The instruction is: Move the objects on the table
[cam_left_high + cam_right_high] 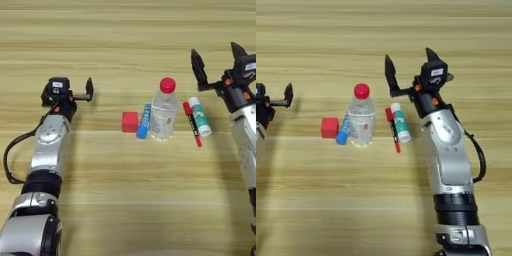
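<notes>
The clear bottle point(165, 107) is upright and narrower than the open gap of my right gripper, so I carry on moving toward its body point(162, 120) until it is between both fingers.
The objects lie in a row at the table's point(125, 200) middle. From left to right they are a small red cube point(130, 121), a blue capped tube point(144, 121), an upright clear bottle with a red cap point(164, 110), a thin red marker point(192, 124) and a white-and-green glue stick point(199, 116). My right gripper point(410, 61) hangs open just behind the glue stick and marker, its two black fingers spread wide, holding nothing. Well to the left of the cube, my left gripper point(87, 91) is open and empty.
My right forearm point(448, 150) runs down the right side of the row with its black cable beside it. The left forearm point(47, 150) lies along the left side, also with a cable.
</notes>
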